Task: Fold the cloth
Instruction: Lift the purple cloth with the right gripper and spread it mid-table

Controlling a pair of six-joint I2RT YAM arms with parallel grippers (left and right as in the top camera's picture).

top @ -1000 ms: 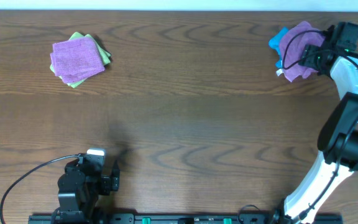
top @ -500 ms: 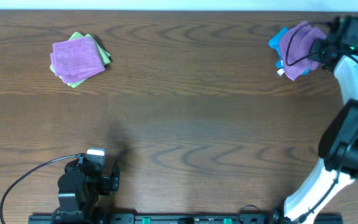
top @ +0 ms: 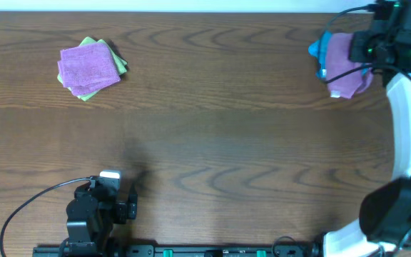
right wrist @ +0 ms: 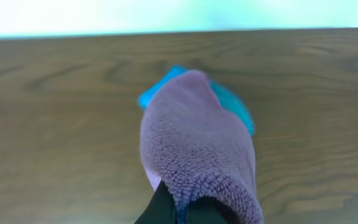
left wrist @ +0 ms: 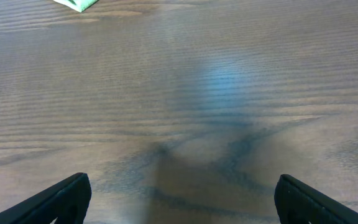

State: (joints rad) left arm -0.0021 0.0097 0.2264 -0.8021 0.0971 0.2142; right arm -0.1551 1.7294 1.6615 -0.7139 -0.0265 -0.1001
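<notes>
The table's middle (top: 223, 107) is clear and my right gripper holds the lilac cloth (top: 340, 53) alone, so I should continue to carry it until it spreads there, then let go.
The cloth (top: 344, 68) is a lilac fuzzy towel bunched at the table's far right corner, hanging from my right gripper (top: 366, 51). In the right wrist view the cloth (right wrist: 197, 149) drapes over and hides most of the right gripper (right wrist: 185, 211), whose jaws are shut on a fold of it. My left gripper (top: 128, 203) rests near the front left edge, far from the cloth. In the left wrist view the left gripper (left wrist: 182, 190) stands wide open over bare wood.
A bright blue cloth (top: 321, 48) lies under and behind the lilac one, and shows as the blue cloth (right wrist: 235, 102) in the right wrist view. A folded purple square (top: 88, 66) sits on a green cloth (top: 123, 66) at the far left.
The right gripper closed on the lilac cloth and pulled it up and toward the right, bunching it. The left arm has not moved.
</notes>
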